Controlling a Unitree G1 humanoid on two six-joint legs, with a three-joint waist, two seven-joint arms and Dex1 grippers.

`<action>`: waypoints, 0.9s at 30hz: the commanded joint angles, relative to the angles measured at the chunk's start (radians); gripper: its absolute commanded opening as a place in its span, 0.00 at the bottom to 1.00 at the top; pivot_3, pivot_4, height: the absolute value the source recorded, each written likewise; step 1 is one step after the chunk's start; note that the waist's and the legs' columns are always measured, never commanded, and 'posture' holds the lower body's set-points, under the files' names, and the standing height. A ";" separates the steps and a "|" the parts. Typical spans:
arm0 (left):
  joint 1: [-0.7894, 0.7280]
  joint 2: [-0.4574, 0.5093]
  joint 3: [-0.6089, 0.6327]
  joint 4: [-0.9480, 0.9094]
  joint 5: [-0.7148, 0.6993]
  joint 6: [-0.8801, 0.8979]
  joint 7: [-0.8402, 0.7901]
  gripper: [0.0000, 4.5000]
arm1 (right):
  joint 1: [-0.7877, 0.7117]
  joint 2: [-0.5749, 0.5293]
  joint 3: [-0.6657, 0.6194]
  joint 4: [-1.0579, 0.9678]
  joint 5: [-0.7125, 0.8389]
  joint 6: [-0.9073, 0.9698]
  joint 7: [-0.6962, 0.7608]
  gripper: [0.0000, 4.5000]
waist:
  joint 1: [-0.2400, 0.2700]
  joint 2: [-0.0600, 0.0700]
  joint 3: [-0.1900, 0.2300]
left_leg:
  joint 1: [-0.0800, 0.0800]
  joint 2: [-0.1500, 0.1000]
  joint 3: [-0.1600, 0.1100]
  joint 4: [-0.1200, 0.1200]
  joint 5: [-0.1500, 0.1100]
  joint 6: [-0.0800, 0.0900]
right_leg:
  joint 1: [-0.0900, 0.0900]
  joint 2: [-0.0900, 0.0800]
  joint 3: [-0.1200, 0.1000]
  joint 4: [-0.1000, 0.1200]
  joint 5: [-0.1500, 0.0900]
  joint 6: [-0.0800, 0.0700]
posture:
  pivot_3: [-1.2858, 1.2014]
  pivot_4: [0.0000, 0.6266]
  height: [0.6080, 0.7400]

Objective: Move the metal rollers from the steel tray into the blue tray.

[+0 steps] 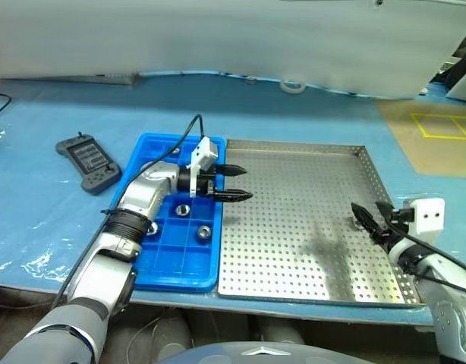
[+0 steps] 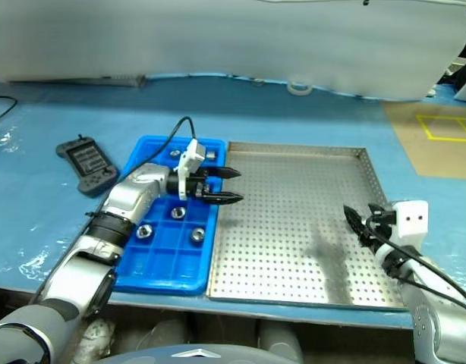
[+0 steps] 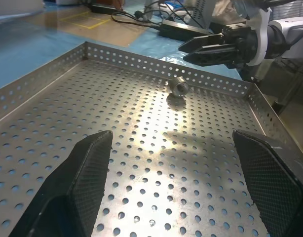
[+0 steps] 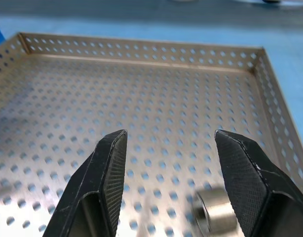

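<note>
The metal roller's flat end (image 4: pixel 201 216) faces across my open fingers, clear of the steel tray's rim. My right gripper keeps going down and closes on both the roller's ends (image 4: pixel 218 210).
The steel tray (image 1: pixel 294 227) lies in the middle of the blue-covered table, with the blue tray (image 1: pixel 180 265) against its left side. Several metal rollers (image 1: pixel 183 209) sit in the blue tray's compartments. One roller (image 3: pixel 179 86) lies on the steel tray's floor near its right rim, seen close up (image 4: pixel 214 210) beside my right gripper's fingers. My left gripper (image 1: pixel 234 183) hovers open and empty over the seam between the two trays, pointing right. My right gripper (image 1: pixel 368 208) is low over the steel tray's right side, open, with nothing between its fingers (image 4: pixel 112 163).
A black handheld controller (image 1: pixel 87 163) lies left of the blue tray. A tape roll (image 1: pixel 292 86) sits at the table's far edge. A brown board with yellow lines (image 1: pixel 438 136) is at the right. A black cable (image 1: pixel 189 130) runs up from my left wrist.
</note>
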 commanded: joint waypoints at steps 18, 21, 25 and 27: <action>0.030 -0.013 0.045 -0.048 0.022 -0.022 0.012 0.91 | -0.132 0.002 0.002 0.424 -0.076 -0.217 -0.008 0.65 | -0.018 0.008 0.000 | -0.006 -0.002 0.002 0.010 -0.010 0.023 | 0.002 -0.006 0.001 -0.006 0.000 -0.007 | 0.38 0.24 1.00; 0.039 -0.009 0.046 -0.062 0.022 -0.016 0.018 0.91 | -0.144 0.008 0.022 0.428 -0.079 -0.209 -0.009 0.65 | -0.018 0.009 0.000 | -0.005 -0.003 0.002 0.011 -0.011 0.022 | 0.002 -0.007 0.001 -0.006 0.000 -0.008 | 0.38 0.24 1.00; 0.047 -0.002 0.047 -0.078 0.024 -0.008 0.026 0.91 | -0.157 0.021 0.039 0.434 -0.082 -0.214 -0.019 0.65 | -0.017 0.009 0.000 | -0.005 -0.003 0.002 0.011 -0.012 0.021 | 0.002 -0.008 0.001 -0.005 0.000 -0.008 | 0.39 0.24 1.00; 0.049 0.002 0.050 -0.085 0.026 -0.004 0.037 0.91 | -0.160 0.026 0.042 0.435 -0.075 -0.221 -0.015 0.56 | -0.016 0.009 0.000 | -0.005 -0.003 0.002 0.011 -0.012 0.021 | 0.002 -0.008 0.001 -0.005 0.000 -0.009 | 0.39 0.24 1.00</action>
